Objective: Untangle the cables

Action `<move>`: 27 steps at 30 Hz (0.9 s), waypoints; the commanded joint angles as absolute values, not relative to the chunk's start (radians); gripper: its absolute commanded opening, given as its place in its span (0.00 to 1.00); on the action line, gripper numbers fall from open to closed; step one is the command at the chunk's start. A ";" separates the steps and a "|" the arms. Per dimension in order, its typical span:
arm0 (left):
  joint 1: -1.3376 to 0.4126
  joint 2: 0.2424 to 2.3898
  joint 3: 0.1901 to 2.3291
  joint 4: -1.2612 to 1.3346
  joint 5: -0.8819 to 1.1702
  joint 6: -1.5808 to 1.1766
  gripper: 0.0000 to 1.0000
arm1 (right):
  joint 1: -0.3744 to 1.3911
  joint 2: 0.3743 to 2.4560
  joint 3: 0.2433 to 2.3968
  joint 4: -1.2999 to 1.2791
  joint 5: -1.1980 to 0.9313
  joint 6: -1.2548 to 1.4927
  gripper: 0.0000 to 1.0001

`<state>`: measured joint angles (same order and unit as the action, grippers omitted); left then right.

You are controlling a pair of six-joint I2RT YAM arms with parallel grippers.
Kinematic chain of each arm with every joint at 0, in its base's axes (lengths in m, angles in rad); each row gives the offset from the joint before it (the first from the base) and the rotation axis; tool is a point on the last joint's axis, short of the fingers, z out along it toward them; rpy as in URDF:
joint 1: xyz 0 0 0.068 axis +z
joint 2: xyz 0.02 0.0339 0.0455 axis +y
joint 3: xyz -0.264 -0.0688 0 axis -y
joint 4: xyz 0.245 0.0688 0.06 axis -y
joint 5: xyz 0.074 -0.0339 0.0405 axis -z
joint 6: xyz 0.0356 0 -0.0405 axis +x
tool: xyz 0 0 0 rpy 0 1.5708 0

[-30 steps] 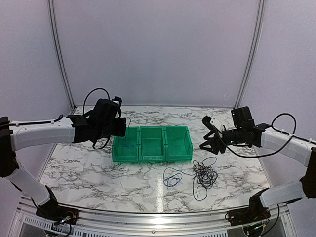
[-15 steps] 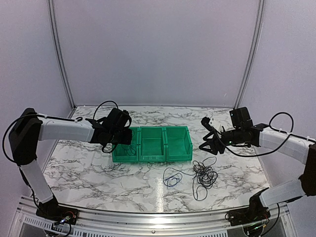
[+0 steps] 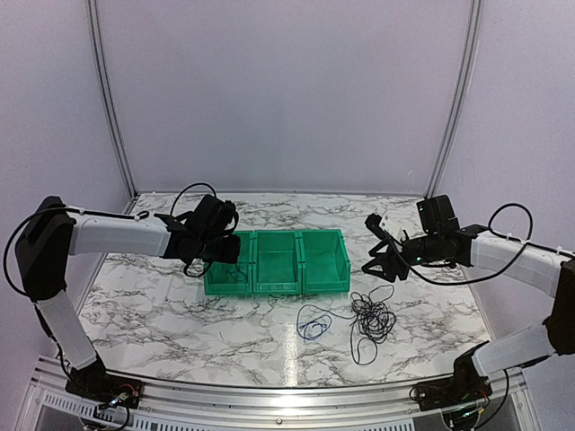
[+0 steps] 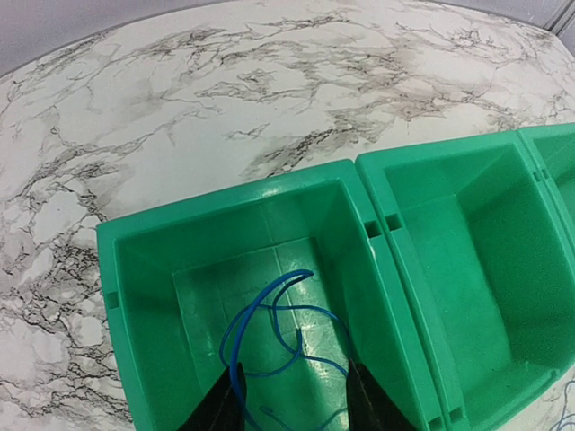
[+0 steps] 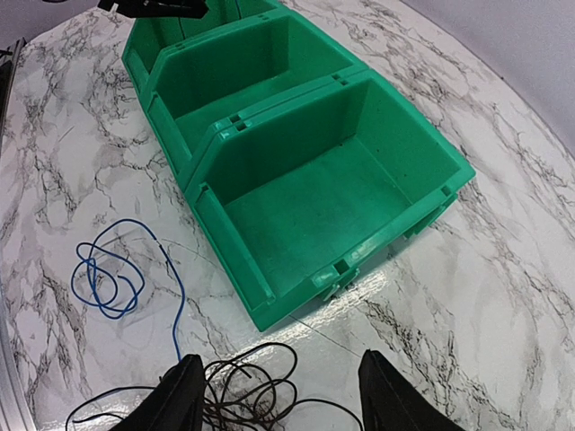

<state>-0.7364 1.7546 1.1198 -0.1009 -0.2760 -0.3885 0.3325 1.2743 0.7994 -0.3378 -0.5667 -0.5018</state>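
Note:
Part of the coiled blue cable goes into the black tangle (image 5: 180, 359), so my left gripper should lift that part (image 5: 167, 258) free and pass it to my right gripper.
A blue cable (image 4: 280, 325) lies curled on the floor of the leftmost green bin (image 4: 135, 269). My left gripper (image 4: 292, 409) hangs over that bin, open, with the blue cable between and below its fingers; it also shows in the top view (image 3: 225, 249). A tangle of thin black cables (image 3: 372, 319) lies on the table in front of the bins, with a second blue cable (image 3: 313, 327) coiled to its left. My right gripper (image 5: 289, 395) is open and empty above the far edge of the black tangle (image 5: 247, 395), right of the bins (image 3: 383, 260).
Three green bins (image 3: 301, 280) stand joined in a row mid-table; the middle bin (image 5: 243, 67) and the right bin (image 5: 323, 193) hold nothing. The coiled blue cable (image 5: 106, 277) lies left of the right bin's front corner. Marble table, walls all around.
My left arm has swung down and forward, bringing its gripper low over the leftmost bin. My right gripper has shifted slightly left. The cables on the table have not moved.

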 commanded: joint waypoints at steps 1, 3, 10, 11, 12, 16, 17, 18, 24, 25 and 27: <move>-0.730 1.655 1.144 -0.161 -0.284 -0.360 0.45 | 0.325 1.273 0.808 -0.334 -0.562 -0.517 0.59; -0.730 1.613 1.142 -0.175 -0.287 -0.353 0.52 | 0.325 1.271 0.808 -0.336 -0.561 -0.518 0.59; -0.730 1.468 1.125 -0.211 -0.317 -0.323 0.64 | 0.325 1.273 0.805 -0.337 -0.568 -0.527 0.59; -0.730 1.453 1.118 -0.212 -0.313 -0.325 0.64 | 0.325 1.273 0.806 -0.337 -0.573 -0.528 0.58; -0.730 1.438 1.107 -0.212 -0.307 -0.327 0.64 | 0.325 1.273 0.807 -0.339 -0.577 -0.532 0.58; -0.744 1.389 1.048 -0.198 -0.205 -0.341 0.57 | 0.333 1.266 0.805 -0.347 -0.587 -0.557 0.55; -0.760 1.379 1.031 -0.187 -0.187 -0.339 0.56 | 0.341 1.264 0.809 -0.351 -0.586 -0.566 0.53; -0.784 1.369 1.018 -0.181 -0.182 -0.332 0.56 | 0.353 1.263 0.810 -0.357 -0.581 -0.579 0.51; -0.973 1.385 0.982 -0.120 -0.213 -0.318 0.55 | 0.497 1.283 0.817 -0.386 -0.535 -0.615 0.42; -1.001 1.400 0.976 -0.097 -0.207 -0.326 0.55 | 0.520 1.291 0.817 -0.394 -0.529 -0.620 0.41; -1.037 1.442 0.957 -0.037 -0.193 -0.371 0.55 | 0.553 1.302 0.821 -0.404 -0.524 -0.623 0.39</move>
<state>-0.9710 1.3884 0.9874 -0.1444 -0.2169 -0.3325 0.4896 1.2793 0.7994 -0.3653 -0.5468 -0.5941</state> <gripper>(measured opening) 0.548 0.404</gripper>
